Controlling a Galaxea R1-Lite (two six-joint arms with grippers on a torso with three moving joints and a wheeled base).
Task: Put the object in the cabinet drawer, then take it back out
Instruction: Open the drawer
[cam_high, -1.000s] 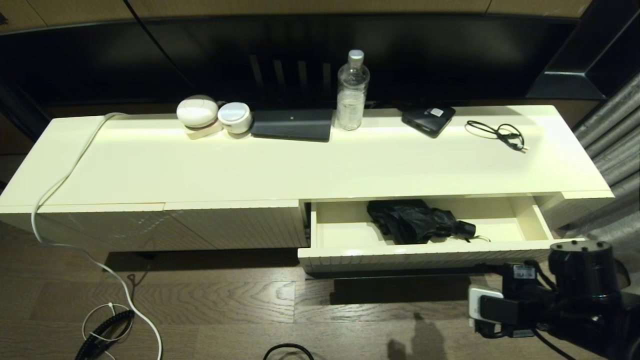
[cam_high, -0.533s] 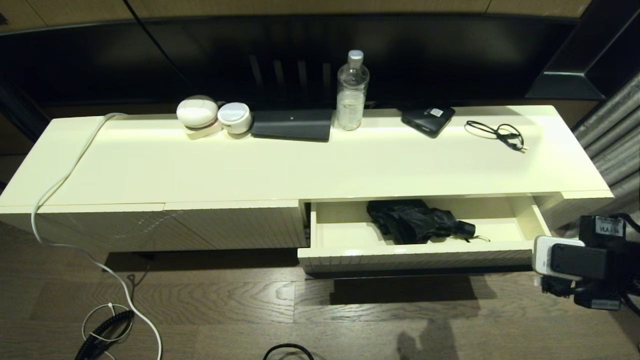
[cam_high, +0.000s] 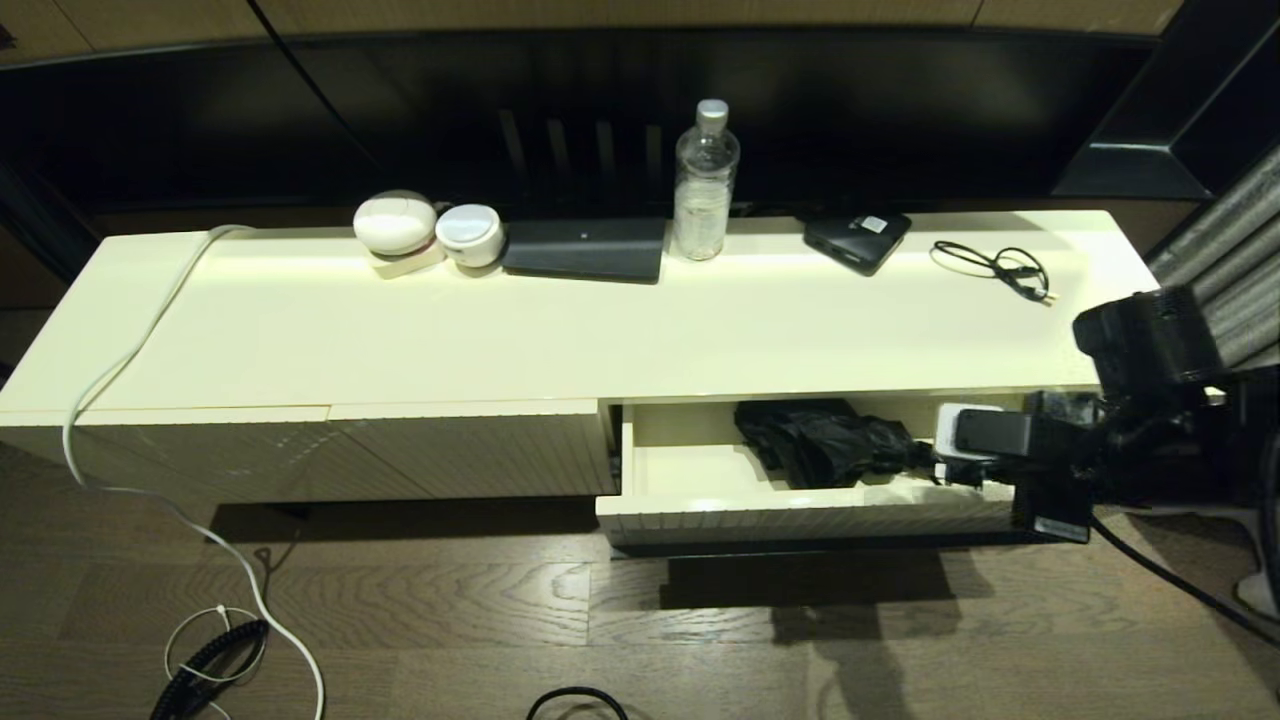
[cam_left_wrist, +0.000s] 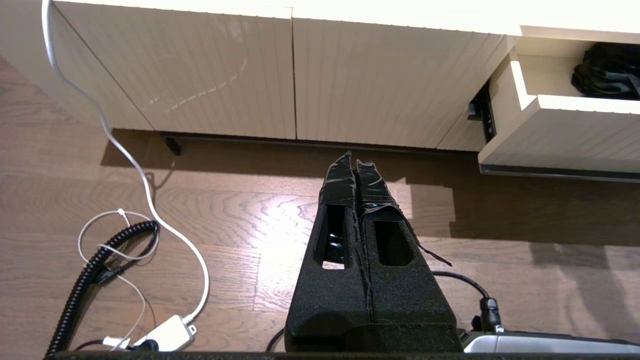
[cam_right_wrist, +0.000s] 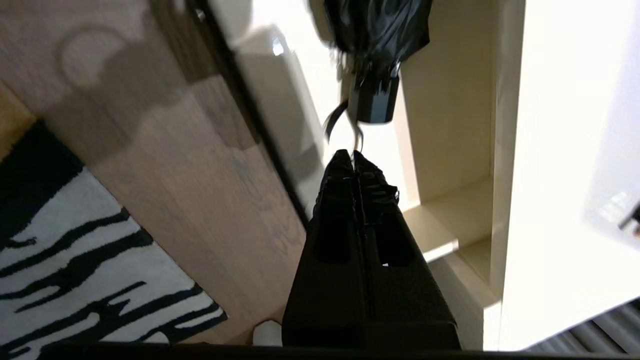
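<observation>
The drawer is open only part of the way, and the umbrella is close against the cabinet top's edge (cam_high: 792, 400). My right gripper should therefore first pull the drawer's front (cam_high: 882, 494) out more.
The cabinet drawer (cam_high: 800, 515) is pulled open at the right of the cream cabinet. It also shows in the left wrist view, as the cabinet drawer (cam_left_wrist: 565, 135). The black folding umbrella (cam_high: 820, 445) lies inside it, with the handle pointing right. My right gripper (cam_high: 958, 470) reaches over the drawer's right part. In the right wrist view that gripper (cam_right_wrist: 351, 156) is shut with its tips on the thin strap at the end of the umbrella's handle (cam_right_wrist: 372, 102). My left gripper (cam_left_wrist: 354, 160) hangs shut over the floor in front of the closed panels.
On the cabinet top (cam_high: 600, 330) stand a clear bottle (cam_high: 705, 185), a flat black device (cam_high: 585, 250), a small black box with a white label (cam_high: 857, 238), a cable loop (cam_high: 995, 265) and two white round things (cam_high: 395, 222). A white cable (cam_high: 150, 500) trails onto the floor.
My right arm has risen a little from in front of the drawer. It has swung left over the drawer's right end, towards the umbrella handle. The umbrella and drawer have not moved.
</observation>
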